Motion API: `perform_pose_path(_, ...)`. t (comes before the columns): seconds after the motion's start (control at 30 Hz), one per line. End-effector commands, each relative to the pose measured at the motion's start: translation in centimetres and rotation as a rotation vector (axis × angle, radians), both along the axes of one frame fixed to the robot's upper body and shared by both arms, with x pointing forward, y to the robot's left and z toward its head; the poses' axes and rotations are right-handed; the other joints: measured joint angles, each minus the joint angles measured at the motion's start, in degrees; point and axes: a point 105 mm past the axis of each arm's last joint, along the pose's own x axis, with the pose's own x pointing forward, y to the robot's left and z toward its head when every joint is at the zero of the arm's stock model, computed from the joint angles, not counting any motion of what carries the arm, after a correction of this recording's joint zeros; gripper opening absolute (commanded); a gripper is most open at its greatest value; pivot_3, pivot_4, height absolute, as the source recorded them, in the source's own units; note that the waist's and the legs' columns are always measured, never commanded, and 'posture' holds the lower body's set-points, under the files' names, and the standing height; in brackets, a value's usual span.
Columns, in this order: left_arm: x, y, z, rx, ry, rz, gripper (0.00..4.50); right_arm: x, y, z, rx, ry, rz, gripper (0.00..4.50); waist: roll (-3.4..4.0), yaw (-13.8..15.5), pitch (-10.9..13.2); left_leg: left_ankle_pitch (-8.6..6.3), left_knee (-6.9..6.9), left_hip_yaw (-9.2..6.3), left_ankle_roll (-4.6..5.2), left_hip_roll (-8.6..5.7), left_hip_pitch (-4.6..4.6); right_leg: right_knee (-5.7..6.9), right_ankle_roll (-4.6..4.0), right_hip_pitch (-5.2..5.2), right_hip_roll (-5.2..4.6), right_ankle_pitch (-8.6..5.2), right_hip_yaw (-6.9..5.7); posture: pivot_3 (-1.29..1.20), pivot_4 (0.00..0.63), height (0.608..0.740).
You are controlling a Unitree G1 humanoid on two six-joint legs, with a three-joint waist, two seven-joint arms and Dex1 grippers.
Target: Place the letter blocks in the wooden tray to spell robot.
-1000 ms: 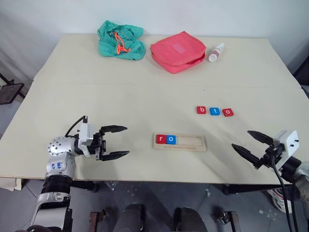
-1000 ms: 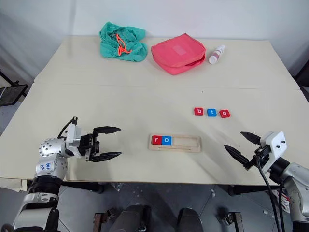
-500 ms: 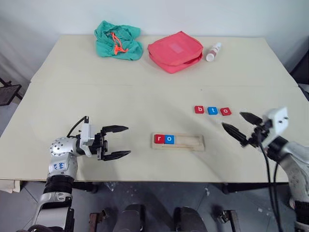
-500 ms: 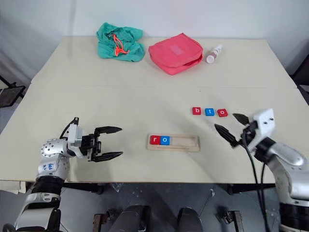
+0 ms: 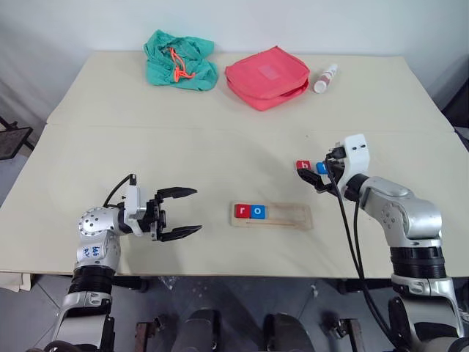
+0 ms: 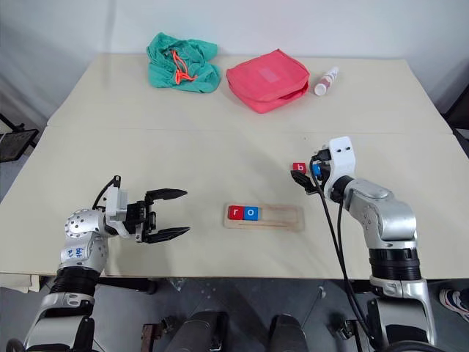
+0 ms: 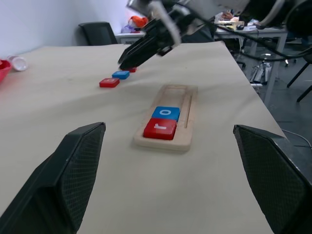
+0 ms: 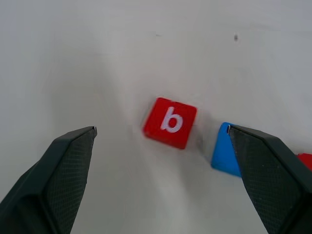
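Observation:
A gap (image 5: 314, 166) separates the red b block (image 5: 303, 165) from the blue block, so I keep lowering my right gripper until its fingers close on the red b block.
The wooden tray (image 5: 292, 215) lies near the table's front centre. A red r block (image 5: 241, 212) and a blue o block (image 5: 257, 212) sit side by side at its left end. To its right and further back lies a row of loose blocks: the red b block (image 8: 170, 122), a blue block (image 8: 225, 150) and the corner of a red block (image 8: 306, 161). My right gripper (image 5: 320, 174) hovers open over this row, its jaws either side of the b block and partly hiding the other two. Well left of the tray, my left gripper (image 5: 196, 210) is open, points at it and holds nothing.
At the back of the table lie a green cloth (image 5: 179, 60), a red pouch (image 5: 267, 76) and a small white bottle (image 5: 325, 78). The table's front edge (image 5: 242, 273) runs just below the tray. A seam (image 5: 183, 127) crosses the table behind the blocks.
My right gripper has swung from the table's front right edge toward the back and to the left, ending over the loose blocks, still open. The left gripper has stayed put.

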Motion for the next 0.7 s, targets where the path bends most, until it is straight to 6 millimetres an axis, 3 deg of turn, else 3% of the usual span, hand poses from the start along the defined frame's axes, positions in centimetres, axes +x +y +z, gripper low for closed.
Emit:
perform_pose_path(0.03, -0.1, -0.3, 0.7, -0.005, -0.039, -0.001, 4.46, 0.8, 0.1, 0.7, -0.006, -0.024, -0.040, 4.50, 0.00, -0.23, 0.00, 0.00, -0.03, -0.01, 0.00, -0.01, -0.03, 0.02, 0.00, -0.06, -0.01, 0.00, 0.00, 0.00, 0.150, 0.740)
perform_pose_path(0.33, -0.3, -0.6, 0.7, -0.012, -0.042, -0.001, 4.46, 1.6, 2.0, -0.3, -0.037, -0.051, -0.022, 4.50, -0.01, -1.52, -0.01, 0.00, -0.05, 0.10, 0.00, 0.01, -0.27, 0.23, 0.00, -0.49, -0.02, 0.00, 0.02, 0.00, 0.150, 0.740)
perform_pose_path(0.7, -0.4, -0.8, 0.6, -0.018, -0.040, 0.006, 4.46, 2.0, 2.6, 0.0, -0.026, -0.061, -0.013, 4.50, -0.01, -2.16, -0.01, 0.00, -0.04, 0.03, -0.01, 0.00, -0.25, 0.49, 0.00, -0.56, -0.04, 0.00, 0.06, 0.00, 0.150, 0.740)
